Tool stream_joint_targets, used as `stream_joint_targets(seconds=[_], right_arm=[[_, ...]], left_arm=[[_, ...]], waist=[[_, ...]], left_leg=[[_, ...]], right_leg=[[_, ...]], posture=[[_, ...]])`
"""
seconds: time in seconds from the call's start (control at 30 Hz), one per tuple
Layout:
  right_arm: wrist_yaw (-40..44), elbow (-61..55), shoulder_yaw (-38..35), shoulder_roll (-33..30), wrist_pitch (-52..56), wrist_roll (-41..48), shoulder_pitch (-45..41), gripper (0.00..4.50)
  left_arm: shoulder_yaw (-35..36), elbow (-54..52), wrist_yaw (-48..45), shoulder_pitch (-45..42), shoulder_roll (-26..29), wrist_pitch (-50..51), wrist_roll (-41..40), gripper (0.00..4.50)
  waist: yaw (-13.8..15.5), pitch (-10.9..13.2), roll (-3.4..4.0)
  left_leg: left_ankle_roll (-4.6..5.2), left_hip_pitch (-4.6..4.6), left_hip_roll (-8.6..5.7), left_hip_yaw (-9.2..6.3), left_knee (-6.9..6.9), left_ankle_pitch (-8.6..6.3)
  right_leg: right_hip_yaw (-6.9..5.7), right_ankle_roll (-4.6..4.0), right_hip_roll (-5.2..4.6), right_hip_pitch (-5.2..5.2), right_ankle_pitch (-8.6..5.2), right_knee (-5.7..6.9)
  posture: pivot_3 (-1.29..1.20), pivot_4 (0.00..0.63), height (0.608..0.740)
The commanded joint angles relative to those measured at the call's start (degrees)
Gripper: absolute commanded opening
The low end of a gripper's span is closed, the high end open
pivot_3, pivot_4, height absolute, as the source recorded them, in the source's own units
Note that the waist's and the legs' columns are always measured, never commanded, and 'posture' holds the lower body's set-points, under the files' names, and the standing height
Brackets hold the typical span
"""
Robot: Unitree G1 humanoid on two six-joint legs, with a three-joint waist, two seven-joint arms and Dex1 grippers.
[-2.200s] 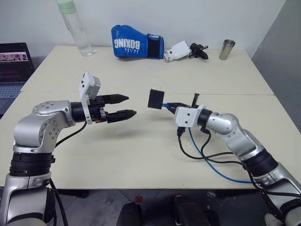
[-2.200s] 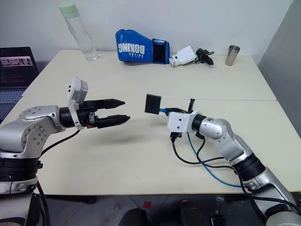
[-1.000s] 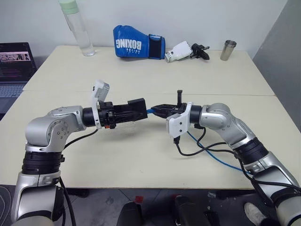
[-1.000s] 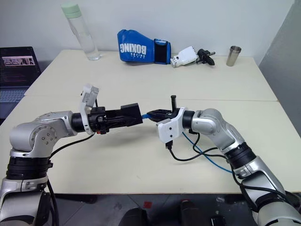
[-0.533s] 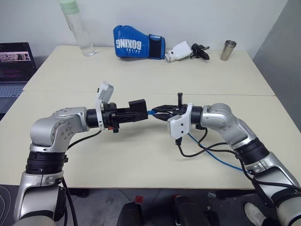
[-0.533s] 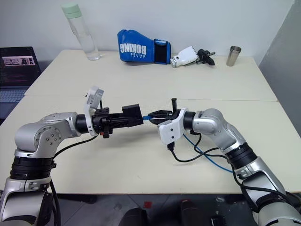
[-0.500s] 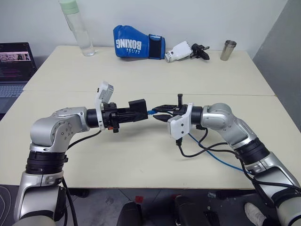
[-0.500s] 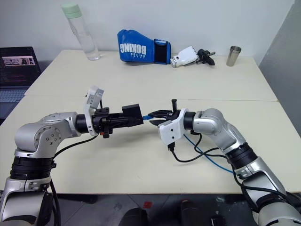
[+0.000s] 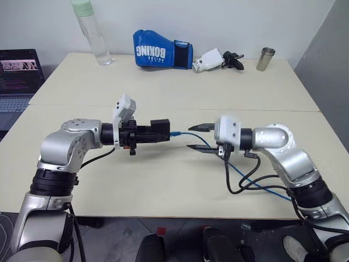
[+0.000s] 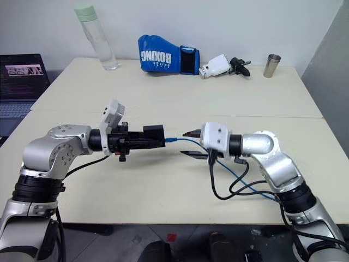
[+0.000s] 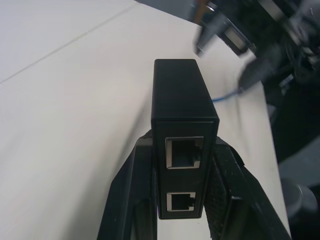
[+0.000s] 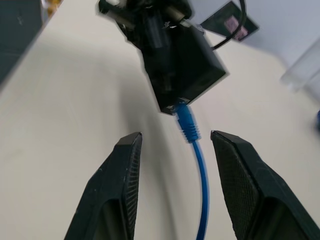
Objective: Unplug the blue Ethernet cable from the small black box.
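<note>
My gripper will slide the blue Ethernet cable's plug [image 9: 175,134] straight out when it pulls, because the plug sits square in the small black box's side [image 9: 169,131].
My left gripper [image 9: 159,131] is shut on the small black box [image 9: 160,129] and holds it level above the table's middle. In the left wrist view its fingers [image 11: 132,195] clamp the box [image 11: 182,100] from both sides, and two empty sockets face the camera. The blue Ethernet cable [image 9: 188,134] sits with its plug [image 12: 186,120] in the box's far face [image 12: 182,65]. From there it runs right, under my right arm. My right gripper [image 9: 199,137] hangs open a short way to the right of the box, one finger on either side of the cable, touching neither box nor plug.
Along the table's far edge stand a clear water bottle [image 9: 90,30], a blue boxing glove [image 9: 161,54], a white-and-black spare gripper [image 9: 215,59] and a metal cup [image 9: 265,58]. A laptop [image 9: 19,71] sits at far left. Black cables [image 9: 245,183] loop on the table under my right arm.
My right gripper has let go of the cable's plug, opened, rolled over and drawn back to the right. The left gripper has kept hold of the box.
</note>
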Motion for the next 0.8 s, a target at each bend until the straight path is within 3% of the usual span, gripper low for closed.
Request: stream_joint_targets(seconds=[0.03,0.23,0.8], right_arm=[[0.8,-3.54,-2.67,-0.67,10.12,6.42,-2.96,2.31],[1.96,-3.78,-2.48,-0.74,19.85,11.37,-6.62,2.31],[4.33,1.08,1.76,0.95,20.56,8.94,-10.57,2.31]], left_arm=[[-0.13,-2.65,-2.51,-2.46,0.45,-3.2,0.34,0.79],[-0.94,-4.64,-2.86,-3.86,-1.25,-4.25,0.14,0.79],[-1.54,-6.42,-3.57,-2.74,-0.62,-5.72,1.38,0.79]], waist=[[0.17,0.0,0.0],[0.34,0.0,0.0],[0.32,0.0,0.0]], left_leg=[[0.03,0.0,0.0,0.0,0.02,-0.02],[0.17,-0.09,-0.01,0.02,0.14,-0.1],[0.2,-0.17,0.0,0.0,0.17,-0.12]], right_leg=[[0.0,0.0,0.01,0.01,0.0,-0.01],[0.01,0.01,0.04,0.0,0.0,-0.04],[-0.05,0.01,0.08,-0.03,0.0,-0.05]], posture=[[0.0,0.15,0.74],[0.0,0.15,0.74],[0.0,0.15,0.74]])
